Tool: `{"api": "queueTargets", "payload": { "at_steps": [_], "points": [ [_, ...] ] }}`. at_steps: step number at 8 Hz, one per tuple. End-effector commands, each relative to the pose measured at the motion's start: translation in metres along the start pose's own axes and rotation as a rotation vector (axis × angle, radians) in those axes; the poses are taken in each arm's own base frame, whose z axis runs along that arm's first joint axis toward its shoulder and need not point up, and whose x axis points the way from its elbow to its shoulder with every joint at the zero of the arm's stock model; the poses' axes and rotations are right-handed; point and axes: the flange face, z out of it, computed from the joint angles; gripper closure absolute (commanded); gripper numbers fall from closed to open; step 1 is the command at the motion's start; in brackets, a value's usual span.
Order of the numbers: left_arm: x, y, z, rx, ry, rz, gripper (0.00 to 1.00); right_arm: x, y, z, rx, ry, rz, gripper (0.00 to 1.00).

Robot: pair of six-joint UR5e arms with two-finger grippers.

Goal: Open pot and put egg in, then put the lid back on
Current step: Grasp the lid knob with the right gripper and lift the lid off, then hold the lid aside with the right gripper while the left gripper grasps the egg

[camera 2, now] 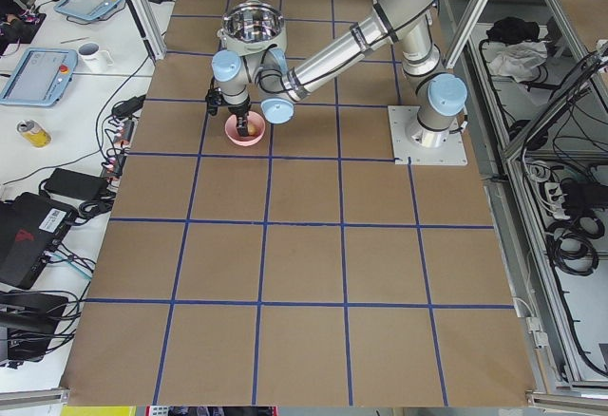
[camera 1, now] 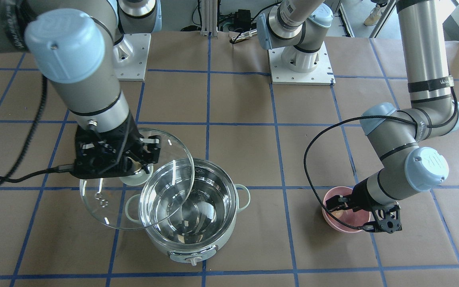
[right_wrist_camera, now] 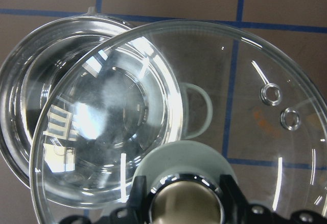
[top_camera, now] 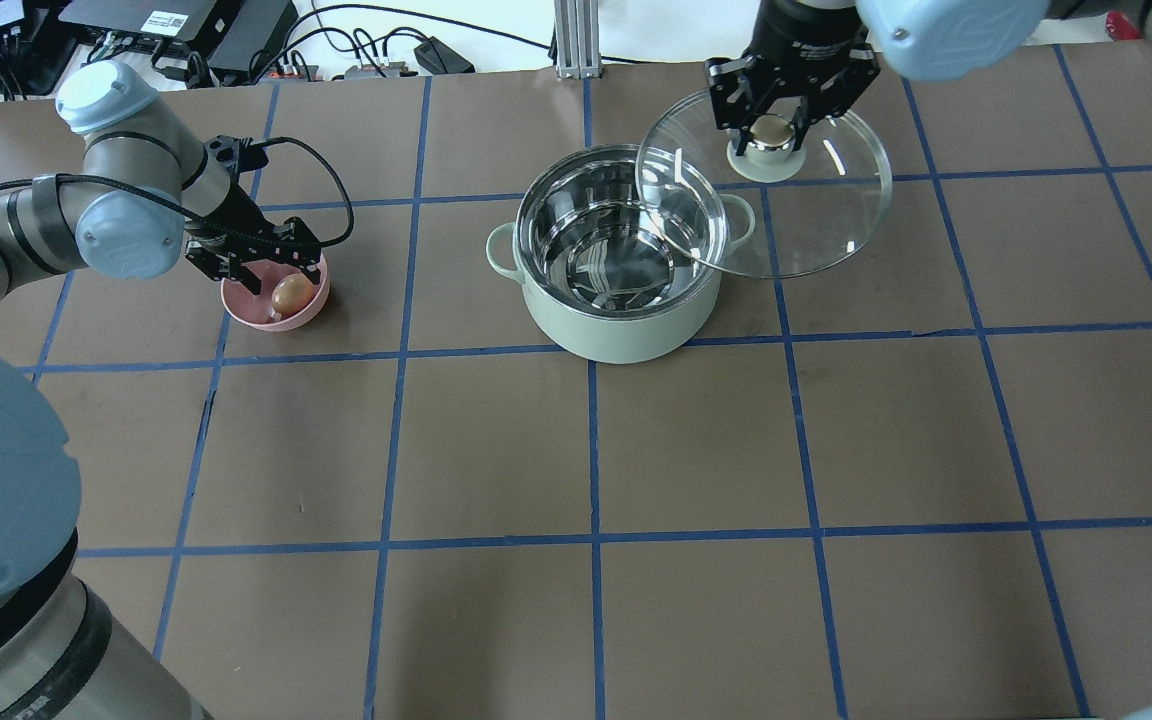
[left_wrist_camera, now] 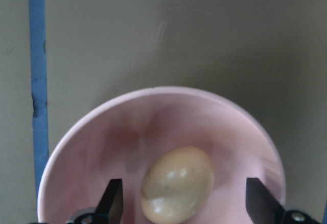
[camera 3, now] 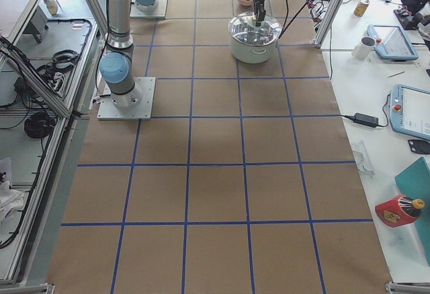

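The tan egg [left_wrist_camera: 177,185] should come to rest on its side and stay in place when I lower it in, because the pot's steel bottom [camera 1: 195,217] looks wide and flat.
The mint-green pot [top_camera: 621,325] stands open at mid-table, its steel inside empty. My right gripper [top_camera: 774,125] is shut on the beige-gold knob of the glass lid [top_camera: 816,220]. It holds the lid lifted and tilted beside the pot, with the lid's edge overlapping the pot's rim. In the right wrist view the lid [right_wrist_camera: 255,132] lies over the pot [right_wrist_camera: 30,81]. The tan egg [top_camera: 290,294] lies in a pink bowl [top_camera: 311,305]. My left gripper [top_camera: 271,270] is open and reaches into the bowl. In the left wrist view its fingers straddle the egg [left_wrist_camera: 178,191] without touching it.
The pink bowl [camera 1: 333,221] sits about one grid square to the pot's left in the overhead view. The brown table carries a blue tape grid. The arm base plates [camera 1: 301,59] stand at the robot's side. The left arm's cable [camera 1: 313,159] loops over the table.
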Motion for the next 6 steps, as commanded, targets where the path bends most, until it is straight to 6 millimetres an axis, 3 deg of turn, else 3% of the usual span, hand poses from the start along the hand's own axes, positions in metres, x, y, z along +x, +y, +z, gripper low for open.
{"api": "queueTargets", "payload": {
  "at_steps": [1,2,3,4,6],
  "points": [
    [-0.001,-0.001,0.005,0.01,-0.003,0.001,0.14,0.07,0.007,-0.025,0.011,0.037,-0.089,1.0],
    [-0.001,-0.002,0.009,0.007,0.002,0.0,0.14,0.082,0.008,-0.022,0.001,0.038,-0.094,1.0],
    [-0.001,-0.003,0.011,0.01,0.001,0.002,0.24,0.095,0.008,-0.019,-0.006,0.036,-0.108,1.0],
    [-0.002,-0.003,0.011,0.011,0.001,0.002,0.27,0.107,0.008,-0.019,-0.007,0.035,-0.096,1.0],
    [-0.003,-0.003,0.012,0.01,-0.005,0.007,0.43,0.109,0.013,-0.015,-0.017,0.023,-0.109,1.0]
  ]
}}
